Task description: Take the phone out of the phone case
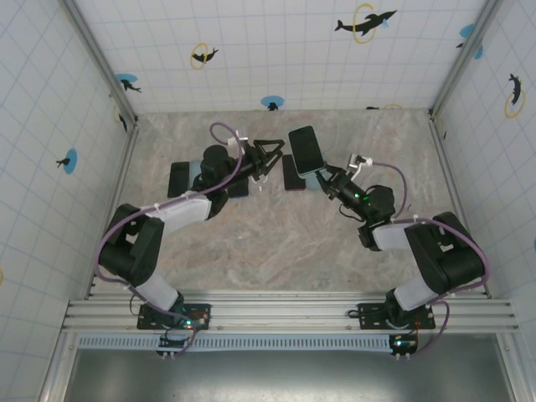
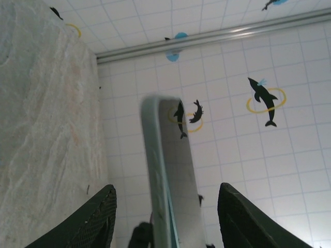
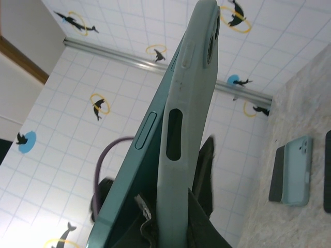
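The teal phone has a gap [image 3: 147, 178] between it and the phone case, so my left gripper should keep going into the gap and close on the phone's edge [image 1: 297, 159].
My right gripper [image 1: 323, 177] holds the phone [image 1: 305, 149] up off the table, shut on its lower end. In the right wrist view the teal phone [image 3: 135, 170] has come partly away from the pale green phone case [image 3: 189, 103] at the gripped end [image 3: 176, 219], with a gap between them. The top end still sits in the case. My left gripper [image 1: 278, 159] is open just left of the phone. In its own view its two fingers [image 2: 93, 222] stand either side of the case edge [image 2: 158, 170] without touching it.
On the marble table lie a black slab [image 1: 179, 177], a pale blue empty phone [image 1: 239, 186] case under the left arm, and a dark phone [image 1: 292, 174] below the held one. The right wrist view shows an empty phone [image 3: 297, 173] case lying flat beside a dark phone. Tiled walls enclose the table.
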`<state>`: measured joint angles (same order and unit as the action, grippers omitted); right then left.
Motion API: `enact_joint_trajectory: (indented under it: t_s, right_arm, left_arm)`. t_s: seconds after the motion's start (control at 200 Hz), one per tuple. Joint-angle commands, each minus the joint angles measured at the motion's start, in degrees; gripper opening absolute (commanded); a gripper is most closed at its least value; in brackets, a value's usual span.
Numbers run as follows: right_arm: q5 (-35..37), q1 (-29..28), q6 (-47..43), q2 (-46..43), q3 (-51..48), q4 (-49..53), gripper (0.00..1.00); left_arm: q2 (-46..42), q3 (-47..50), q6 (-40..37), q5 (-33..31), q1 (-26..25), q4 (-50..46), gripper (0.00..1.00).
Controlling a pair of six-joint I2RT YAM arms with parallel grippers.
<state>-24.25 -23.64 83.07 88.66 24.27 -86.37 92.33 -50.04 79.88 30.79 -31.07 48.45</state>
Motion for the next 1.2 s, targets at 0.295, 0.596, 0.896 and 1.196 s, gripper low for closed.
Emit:
enact_joint_trajectory:
  t_s: [0.295, 0.596, 0.896, 1.196]
  right_arm:
    - [8.81, -2.85, -10.28, 0.99, 4.64, 0.58, 0.00]
    - [9.00, -3.78, -11.61, 0.72, 4.90, 0.87, 0.00]
    - [8.94, -4.23, -12.13, 0.08, 4.78, 1.20, 0.00]
    - [8.30, -4.67, -11.83, 0.28, 4.90, 0.35, 0.00]
  left_arm:
    - [-3.53, 7.66, 11.07, -11.71, -11.86, 14.19, 0.55]
    - [-1.34, 6.49, 12.22, -12.43, -13.22, 16.04, 0.52]
    - [-0.41, 6.10, 12.50, -12.66, -13.40, 15.93, 0.51]
    - [0.83, 6.06, 13.11, -12.86, -13.77, 16.46, 0.50]
